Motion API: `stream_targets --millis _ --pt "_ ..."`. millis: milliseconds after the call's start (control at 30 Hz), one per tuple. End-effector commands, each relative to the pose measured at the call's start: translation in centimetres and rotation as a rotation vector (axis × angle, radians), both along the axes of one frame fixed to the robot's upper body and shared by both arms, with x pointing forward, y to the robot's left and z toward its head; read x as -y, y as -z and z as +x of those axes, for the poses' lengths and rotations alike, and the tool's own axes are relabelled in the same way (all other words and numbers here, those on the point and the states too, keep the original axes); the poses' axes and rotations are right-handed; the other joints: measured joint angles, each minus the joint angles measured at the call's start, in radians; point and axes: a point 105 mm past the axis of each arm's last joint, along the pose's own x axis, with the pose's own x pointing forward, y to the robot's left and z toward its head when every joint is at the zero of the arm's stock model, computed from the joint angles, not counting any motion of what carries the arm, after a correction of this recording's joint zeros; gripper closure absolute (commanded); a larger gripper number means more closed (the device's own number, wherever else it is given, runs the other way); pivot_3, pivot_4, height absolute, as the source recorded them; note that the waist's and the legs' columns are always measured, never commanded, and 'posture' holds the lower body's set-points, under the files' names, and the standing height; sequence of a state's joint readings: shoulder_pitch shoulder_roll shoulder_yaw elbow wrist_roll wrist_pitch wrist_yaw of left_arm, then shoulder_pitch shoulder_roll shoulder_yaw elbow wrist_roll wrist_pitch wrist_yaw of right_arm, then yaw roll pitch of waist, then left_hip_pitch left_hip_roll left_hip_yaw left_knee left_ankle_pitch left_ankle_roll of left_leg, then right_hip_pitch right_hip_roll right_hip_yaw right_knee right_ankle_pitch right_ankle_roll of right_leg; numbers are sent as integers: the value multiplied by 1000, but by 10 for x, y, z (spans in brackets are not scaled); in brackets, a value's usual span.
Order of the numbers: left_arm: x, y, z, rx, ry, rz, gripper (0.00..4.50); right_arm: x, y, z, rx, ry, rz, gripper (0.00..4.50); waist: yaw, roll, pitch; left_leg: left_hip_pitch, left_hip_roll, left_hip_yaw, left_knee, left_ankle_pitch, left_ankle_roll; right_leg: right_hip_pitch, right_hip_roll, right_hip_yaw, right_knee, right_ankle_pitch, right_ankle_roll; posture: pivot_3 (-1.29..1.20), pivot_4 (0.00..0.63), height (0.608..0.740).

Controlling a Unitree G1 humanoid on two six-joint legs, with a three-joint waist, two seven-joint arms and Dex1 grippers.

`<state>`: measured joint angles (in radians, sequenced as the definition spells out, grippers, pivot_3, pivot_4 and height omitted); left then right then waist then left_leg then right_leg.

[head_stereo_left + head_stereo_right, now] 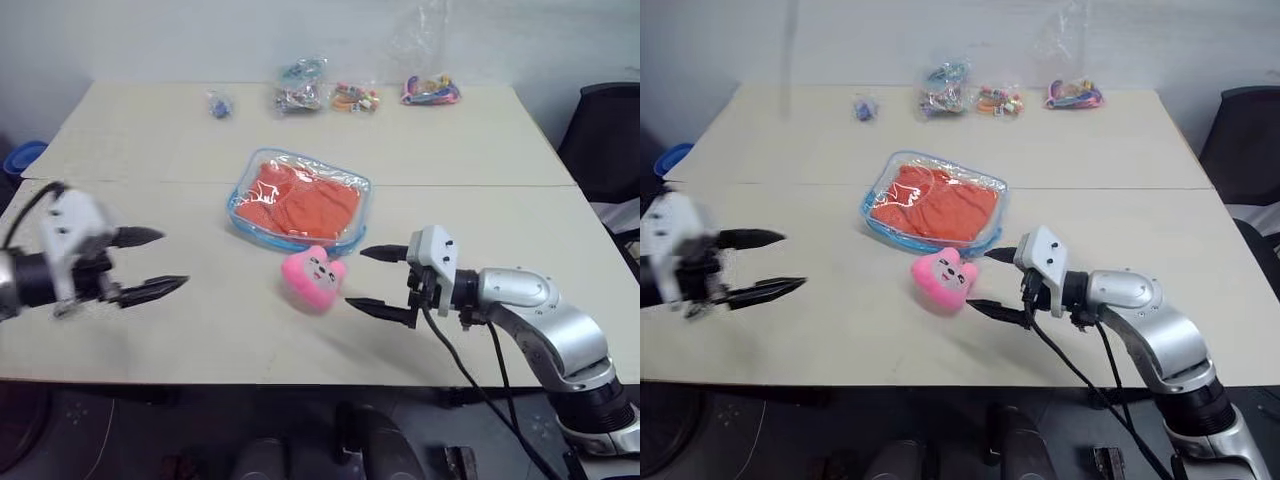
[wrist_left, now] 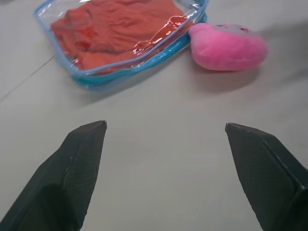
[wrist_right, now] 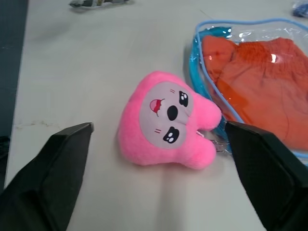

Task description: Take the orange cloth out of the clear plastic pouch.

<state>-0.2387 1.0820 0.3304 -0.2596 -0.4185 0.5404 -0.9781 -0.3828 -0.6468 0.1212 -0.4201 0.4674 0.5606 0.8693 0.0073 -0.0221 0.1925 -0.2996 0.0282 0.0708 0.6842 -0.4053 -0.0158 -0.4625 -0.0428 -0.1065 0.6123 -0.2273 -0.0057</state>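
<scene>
The pink plush toy point(image 1: 315, 278) sits close against the pouch's light blue trim point(image 1: 328, 244). The toy should stay attached to that edge of the pouch when I move it, because a small metal chain links it to the pouch.
The clear plastic pouch point(image 1: 300, 200) with light blue trim lies flat in the middle of the table, and the orange cloth point(image 1: 304, 197) is inside it. Over the table's left side my left gripper point(image 1: 157, 262) hovers open and empty, pointing right toward the pouch. My right gripper point(image 1: 380, 282) stands open and empty on the right, just beside a pink plush toy point(image 1: 313, 278) that rests against the pouch's near edge. The left wrist view looks at the pouch point(image 2: 125, 43) beyond the fingers; the right wrist view looks at the toy point(image 3: 168, 120).
Several small clear bags of colourful items point(image 1: 300, 85) line the table's far edge. A black chair point(image 1: 610, 140) stands at the right. A seam point(image 1: 150, 182) runs across the table under the pouch. A blue thing point(image 1: 20, 158) sits off the table's left edge.
</scene>
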Motion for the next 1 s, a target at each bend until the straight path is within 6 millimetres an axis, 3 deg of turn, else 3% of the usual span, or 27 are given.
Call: stream_targets --millis 33,167,333,733,833,1000 --pt "4 11 35 98 78 257 305 -6 -8 -6 32 -52 4 0 0 0 0 0 0 0 0 0 0 0 0 0 1 0 0 0 150 740" --pt "17 9 84 216 166 439 305 -3 -12 -10 61 -59 -5 0 2 -1 0 -2 1 3 0 1 -2 -2 1 -1 2 0 0 0 150 740" --pt "19 20 115 250 235 623 305 6 -19 -8 91 20 24 0 -10 -1 -1 -3 1 9 0 -1 3 -4 1 -1 1 1 2 0 150 740" --pt "36 27 146 299 196 598 305 17 -18 -19 101 143 27 0 -3 -3 -1 -2 1 18 1 -1 5 -7 0 0 1 3 5 0 150 740" --pt "37 28 149 303 183 595 884 16 -21 -18 104 147 27 0 -7 -3 -1 -1 0 19 1 -1 5 -7 0 1 2 3 5 0 150 740" --pt "38 30 149 305 190 605 2458 16 -26 -15 112 153 27 0 -8 -3 -1 0 0 20 1 -1 5 -7 0 2 4 3 5 0 150 740"
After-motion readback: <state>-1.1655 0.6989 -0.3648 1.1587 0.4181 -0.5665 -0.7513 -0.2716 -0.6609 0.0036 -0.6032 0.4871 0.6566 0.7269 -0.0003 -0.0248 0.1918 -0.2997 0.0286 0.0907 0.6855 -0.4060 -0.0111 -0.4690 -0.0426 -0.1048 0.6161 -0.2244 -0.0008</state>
